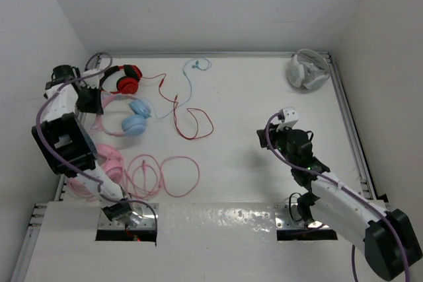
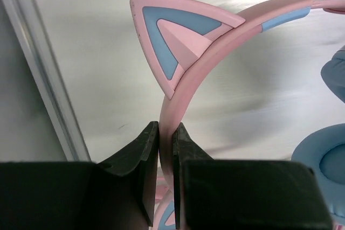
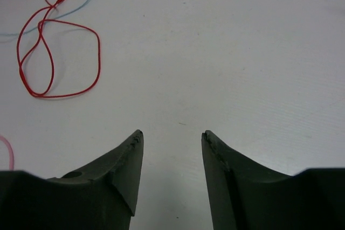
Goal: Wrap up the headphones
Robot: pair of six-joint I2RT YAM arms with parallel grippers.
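The headphones' blue cable lies across the red cable (image 1: 176, 106), so the robot's left gripper should raise the headphones while the right gripper pulls the blue cable clear (image 1: 191, 88) before wrapping.
The headphones (image 1: 135, 117) lie at the back left of the table, with light blue ear cups (image 2: 325, 157) and a pink headband (image 2: 200, 70) that carries a pink and blue cat ear (image 2: 173, 37). Their thin blue cable (image 1: 187, 85) trails toward the back wall and also shows in the right wrist view (image 3: 85, 2). My left gripper (image 2: 166, 133) is shut on the headband just below the cat ear, and in the top view it (image 1: 96, 104) sits at the headband's left side. My right gripper (image 3: 172, 136) hangs open over bare table, far right of the headphones (image 1: 283, 123).
Red-and-black headphones (image 1: 125, 80) lie just behind, their red cable (image 1: 193, 122) looping toward the middle. All-pink headphones (image 1: 110, 163) with a coiled pink cable (image 1: 168, 176) lie in front. White headphones (image 1: 307, 70) sit at the back right corner. A metal rail (image 2: 38, 68) borders the left edge.
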